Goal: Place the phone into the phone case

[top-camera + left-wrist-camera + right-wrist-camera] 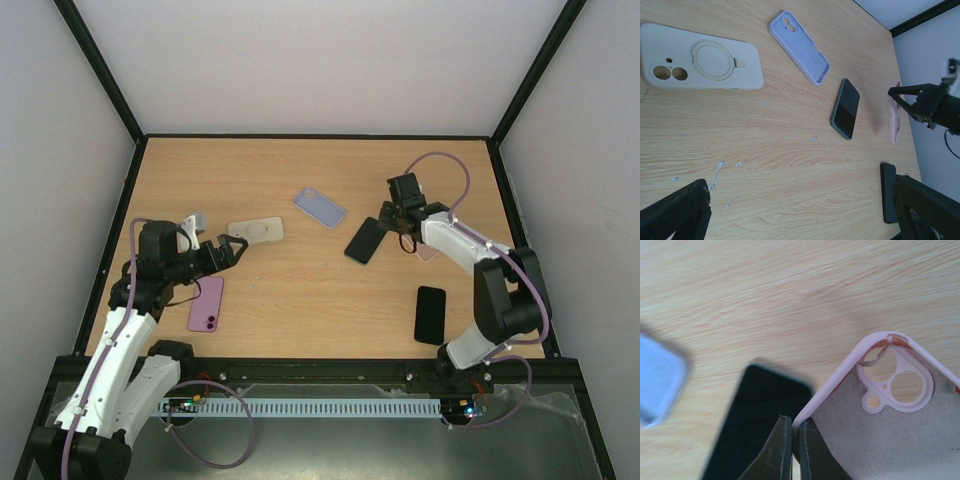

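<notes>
I should keep moving my right gripper to the clear wood in the middle of the table [321, 290], with the pink case's grey lining [880, 440] facing up. I should let go of the case once it rests there.
My right gripper [793, 426] is shut on the side rim of a pink phone case [890, 440]. The case is tipped up, showing its grey lining and camera cutout. A dark phone [755, 410] lies screen up on the table right beside the case's left edge. From above, the phone [365, 240] sits at centre right, with the right gripper [400, 225] just right of it and the pink case [428, 253] mostly hidden under the arm. My left gripper [235, 250] hangs open over the left of the table with nothing between its fingers [677, 212].
A lilac case [320, 208] and a beige ring case [256, 231] lie mid-table. A purple phone [206, 303] lies beside the left arm and a black phone [430, 314] near the right arm's base. Black frame rails border the table.
</notes>
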`<state>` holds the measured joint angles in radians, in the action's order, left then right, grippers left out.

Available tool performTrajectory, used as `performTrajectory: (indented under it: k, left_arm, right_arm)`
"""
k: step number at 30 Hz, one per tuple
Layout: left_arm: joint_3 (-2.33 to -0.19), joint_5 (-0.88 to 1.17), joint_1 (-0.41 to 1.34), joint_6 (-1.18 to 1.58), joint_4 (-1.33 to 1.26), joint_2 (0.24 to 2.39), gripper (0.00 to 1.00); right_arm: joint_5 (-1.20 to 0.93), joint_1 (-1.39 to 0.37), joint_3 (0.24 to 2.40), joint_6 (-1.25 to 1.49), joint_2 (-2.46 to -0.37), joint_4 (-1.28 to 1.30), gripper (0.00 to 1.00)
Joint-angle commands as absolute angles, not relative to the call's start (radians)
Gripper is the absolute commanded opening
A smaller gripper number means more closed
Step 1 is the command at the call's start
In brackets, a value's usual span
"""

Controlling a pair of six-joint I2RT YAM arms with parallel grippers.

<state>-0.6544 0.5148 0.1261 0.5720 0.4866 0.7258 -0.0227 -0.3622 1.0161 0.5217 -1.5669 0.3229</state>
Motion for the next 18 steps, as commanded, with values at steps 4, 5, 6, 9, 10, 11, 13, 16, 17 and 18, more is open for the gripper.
performTrajectory:
  k: [4, 5, 6, 9, 10, 11, 13, 16, 17, 18]
  left_arm:
    - [-0.672, 0.498, 0.130, 0.582, 0.522, 0.733, 0.97]
    - [-0.676, 0.493, 0.130, 0.581, 0.524, 0.736, 0.97]
    - [-0.675, 0.487, 0.130, 0.580, 0.527, 0.738, 0.97]
    - [-0.675, 0.466, 0.130, 0.577, 0.544, 0.739, 0.97]
    - [-0.675, 0.465, 0.130, 0.575, 0.550, 0.739, 0.98]
    - [-0.675, 0.464, 0.130, 0.572, 0.555, 0.737, 0.97]
    - [-0.672, 0.461, 0.130, 0.569, 0.560, 0.729, 0.98]
    - [-0.666, 0.463, 0.130, 0.576, 0.556, 0.721, 0.97]
    - [-0.665, 0.468, 0.130, 0.574, 0.554, 0.722, 0.97]
    - [-0.665, 0.468, 0.130, 0.571, 0.552, 0.722, 0.97]
  right_arm:
    - [-0.242, -0.558, 0.849, 0.913, -1.375, 0.230, 0.02]
    - [-0.239, -0.593, 0.832, 0.983, -1.361, 0.204, 0.02]
    - [-0.235, -0.628, 0.815, 1.035, -1.352, 0.153, 0.02]
    - [-0.205, -0.735, 0.781, 1.219, -1.361, 0.066, 0.02]
    - [-0.193, -0.761, 0.774, 1.282, -1.373, 0.037, 0.02]
    - [-0.180, -0.791, 0.769, 1.343, -1.389, 0.008, 0.02]
    - [-0.145, -0.844, 0.782, 1.452, -1.427, -0.019, 0.02]
    - [-0.074, -0.905, 0.823, 1.580, -1.499, -0.058, 0.02]
    - [-0.057, -0.915, 0.838, 1.610, -1.529, -0.072, 0.02]
    - [-0.050, -0.919, 0.854, 1.639, -1.564, -0.075, 0.02]
